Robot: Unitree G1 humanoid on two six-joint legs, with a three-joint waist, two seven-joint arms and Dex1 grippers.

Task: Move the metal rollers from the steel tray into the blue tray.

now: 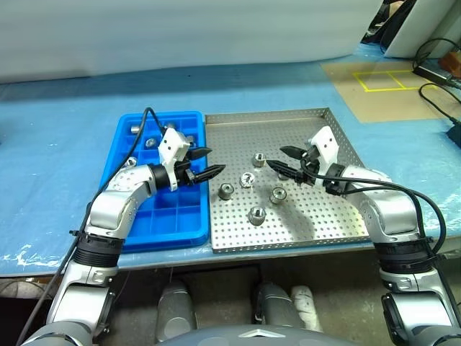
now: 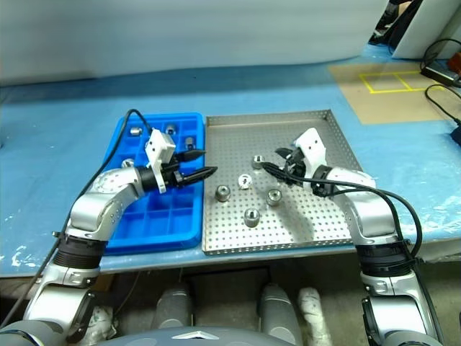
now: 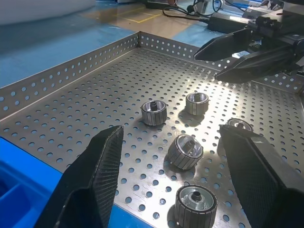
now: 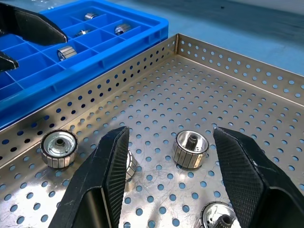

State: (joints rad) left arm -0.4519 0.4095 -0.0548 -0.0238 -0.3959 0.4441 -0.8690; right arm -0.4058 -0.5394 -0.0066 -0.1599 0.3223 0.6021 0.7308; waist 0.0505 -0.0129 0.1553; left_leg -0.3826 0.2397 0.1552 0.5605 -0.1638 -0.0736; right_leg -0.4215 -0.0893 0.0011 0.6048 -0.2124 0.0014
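Observation:
The left gripper's level fingers are above the roller beside the blue tray, so the left gripper should move back and point down over that roller's top.
Several metal rollers lie loose on the steel tray, among them one near its middle and one nearer the front. The blue tray sits against its left side, with a few rollers in its far compartments. My left gripper hangs open and empty over the seam between the two trays, pointing right. My right gripper is open and empty above the steel tray, pointing left at the left one. In the right wrist view a roller lies just beyond the open gripper.
Both trays rest on a table under blue plastic sheeting. Cables and a brown board with yellow tape lie at the far right. The steel tray's low perforated rim runs around the rollers.

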